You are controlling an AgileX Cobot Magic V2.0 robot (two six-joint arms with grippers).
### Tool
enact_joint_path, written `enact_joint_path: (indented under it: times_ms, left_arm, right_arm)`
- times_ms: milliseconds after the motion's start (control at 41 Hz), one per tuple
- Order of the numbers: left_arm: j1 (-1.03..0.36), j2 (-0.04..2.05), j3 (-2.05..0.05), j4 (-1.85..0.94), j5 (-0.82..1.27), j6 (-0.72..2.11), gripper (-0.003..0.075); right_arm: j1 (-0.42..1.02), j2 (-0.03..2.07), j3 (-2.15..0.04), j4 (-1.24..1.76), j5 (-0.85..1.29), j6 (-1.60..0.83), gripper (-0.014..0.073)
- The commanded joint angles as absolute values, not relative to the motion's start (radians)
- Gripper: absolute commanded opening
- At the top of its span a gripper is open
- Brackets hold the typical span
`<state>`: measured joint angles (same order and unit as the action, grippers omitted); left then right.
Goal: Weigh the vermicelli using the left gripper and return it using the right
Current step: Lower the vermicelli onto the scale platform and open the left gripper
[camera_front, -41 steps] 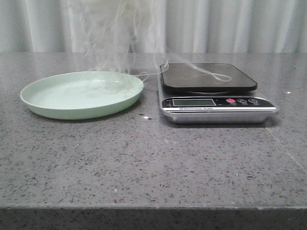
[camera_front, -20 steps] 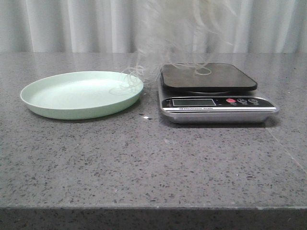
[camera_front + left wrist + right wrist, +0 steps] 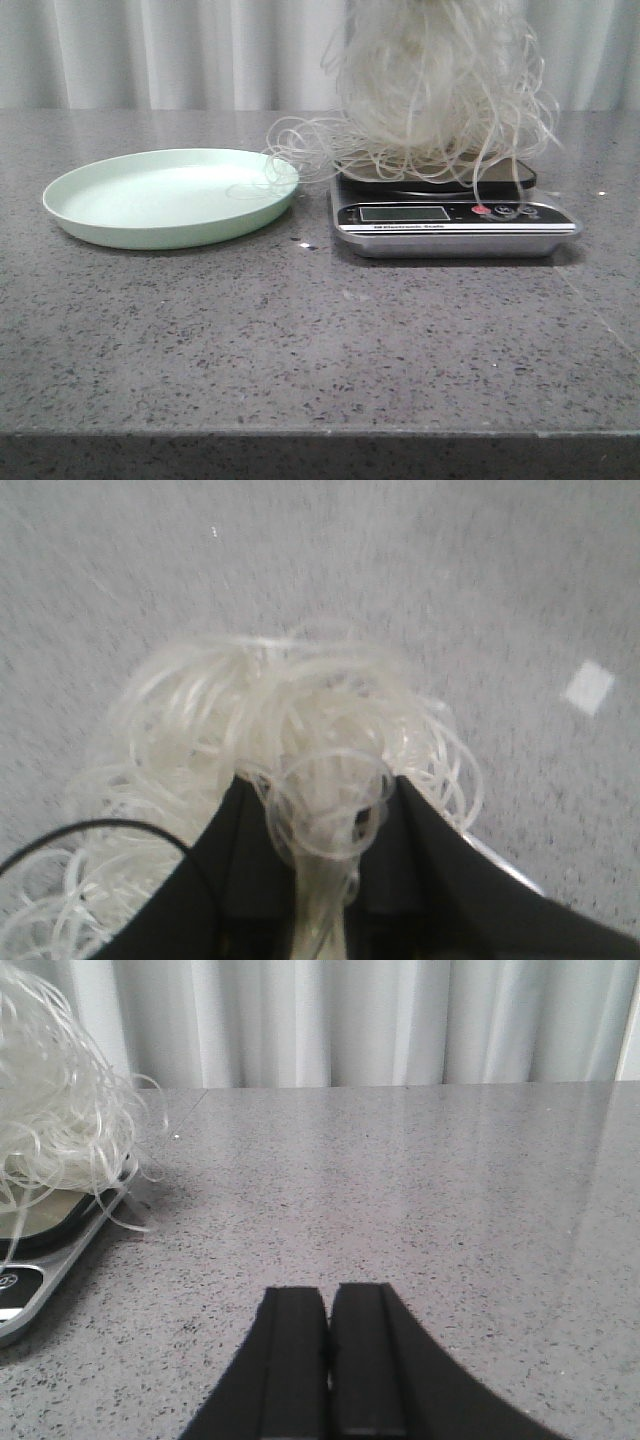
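Observation:
The bulk of the vermicelli (image 3: 435,95) is hanging over the scale's black platform (image 3: 432,181). My left gripper should keep bringing it down until it rests there, then let go.
The vermicelli (image 3: 440,100), a big whitish tangle of thin strands, hangs down onto the black platform of the kitchen scale (image 3: 450,215); stray loops reach left over the rim of the pale green plate (image 3: 90,215). In the left wrist view my left gripper (image 3: 322,800) is shut on a bunch of vermicelli (image 3: 250,730), the strands pinched between its black fingers. The gripper itself is above the top of the front view. My right gripper (image 3: 329,1300) is shut and holds nothing, low over the table to the right of the scale (image 3: 40,1250), where the vermicelli (image 3: 50,1110) shows.
Grey speckled stone table (image 3: 300,340) with its front edge near the bottom of the front view. White curtain (image 3: 150,50) behind. A small white mark (image 3: 588,687) lies on the table in the left wrist view.
The vermicelli has travelled right from above the plate to over the scale and come down onto its platform. The plate now holds only a few trailing loops.

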<state>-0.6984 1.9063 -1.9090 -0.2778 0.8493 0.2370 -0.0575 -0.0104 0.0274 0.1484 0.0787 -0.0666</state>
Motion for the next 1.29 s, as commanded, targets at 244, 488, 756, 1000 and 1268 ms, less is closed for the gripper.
enact_joint_path:
  times_ms: [244,488,756,1000,1268]
  left_arm:
    - [-0.704,1.92,-1.947,-0.275,0.926,0.236,0.0137]
    - [-0.704,1.922,-1.95,-0.269,0.952,0.236,0.0139]
    - [-0.704,1.922,-1.976,-0.269,0.986,0.236,0.0384]
    - [-0.698,1.918,-2.014,-0.267,1.049,0.236,0.0519]
    - [-0.698,1.852,-2.046,-0.134,1.083,0.194,0.0518]
  right_arm:
    - [-0.066,-0.027,0.02,0.142,-0.011,-0.069,0.015]
    - [-0.066,-0.027,0.02,0.142,-0.011,-0.069,0.015]
    - [-0.066,-0.027,0.02,0.142,-0.01,-0.069,0.015]
    - [-0.066,-0.027,0.02,0.142,-0.008,-0.069,0.015]
    - [-0.066,-0.027,0.02,0.142,-0.007,-0.069,0.015]
